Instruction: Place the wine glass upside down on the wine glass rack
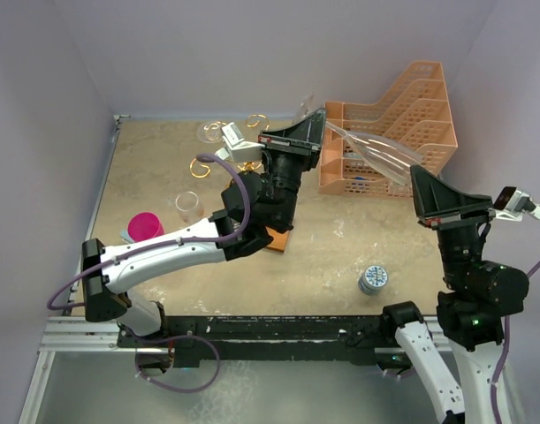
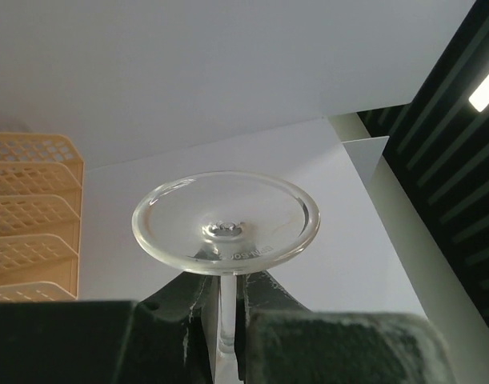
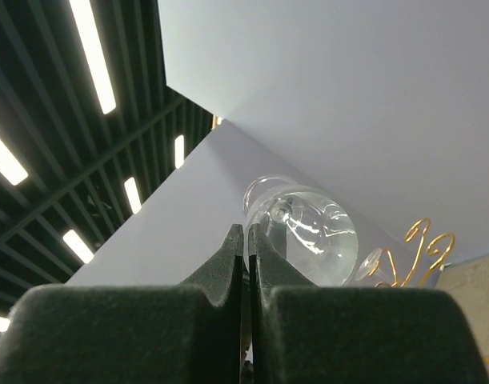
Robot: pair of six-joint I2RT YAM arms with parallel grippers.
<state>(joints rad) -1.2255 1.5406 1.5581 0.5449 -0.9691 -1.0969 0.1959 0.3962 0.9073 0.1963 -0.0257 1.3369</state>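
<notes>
My right gripper is holding the slanted wine glass by its rim (image 1: 404,166), so next my left gripper turns the wine glass foot up to let my right gripper take the stem (image 1: 338,132).
A clear wine glass (image 1: 376,152) hangs in the air, lying slanted between both grippers in front of the tray stack. My left gripper (image 1: 318,119) is shut on its thin stem, and the round foot (image 2: 226,224) sits just past the fingertips in the left wrist view. My right gripper (image 1: 417,174) is shut on the rim of the bowl (image 3: 312,232). The wine glass rack (image 1: 208,163) shows only as gold scrolls left of the left arm, with a corner of its brown base (image 1: 275,241) under that arm. Its gold curls (image 3: 424,240) also appear in the right wrist view.
A peach lattice tray stack (image 1: 402,106) stands at the back right, just behind the held glass. A pink cup (image 1: 146,227) and a clear tumbler (image 1: 189,206) stand at the left. A small tin (image 1: 373,278) sits near the front right. Another glass (image 1: 212,132) is by the rack.
</notes>
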